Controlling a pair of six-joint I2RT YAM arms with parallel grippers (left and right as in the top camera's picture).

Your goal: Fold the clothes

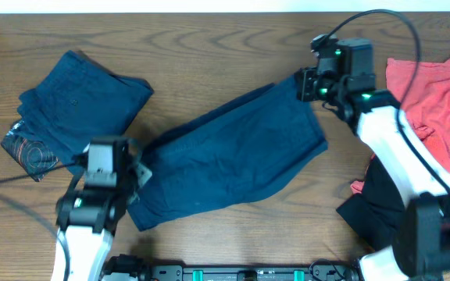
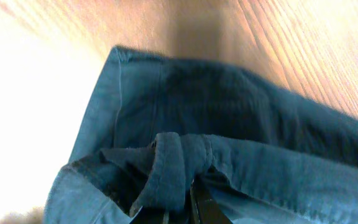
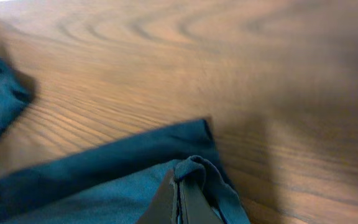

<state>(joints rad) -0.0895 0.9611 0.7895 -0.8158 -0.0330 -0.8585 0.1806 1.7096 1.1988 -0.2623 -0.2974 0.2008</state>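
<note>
The navy garment lies at a slant from its near end to its far corner [image 1: 286, 89], so I should straighten it before my left gripper picks up the garment's near end [image 1: 158, 209] to fold.
A dark navy garment [image 1: 233, 152] lies stretched across the middle of the table. My left gripper [image 1: 135, 173] is shut on its near left end; the left wrist view shows a bunched seam [image 2: 173, 171] pinched in the jaws [image 2: 188, 208]. My right gripper [image 1: 307, 84] is shut on its far right corner; the right wrist view shows a fold of navy cloth [image 3: 194, 169] clamped between the fingers [image 3: 179, 193]. A folded navy garment [image 1: 80, 105] lies at the far left. A coral-red printed T-shirt [image 1: 436, 105] lies at the right, over a black garment [image 1: 369, 203].
A dark printed piece [image 1: 30, 152] pokes out beside the folded navy garment at the left. A black cable [image 1: 377, 16] arcs over the right arm. Bare wood table [image 1: 209, 47] shows along the far side and at the near edge.
</note>
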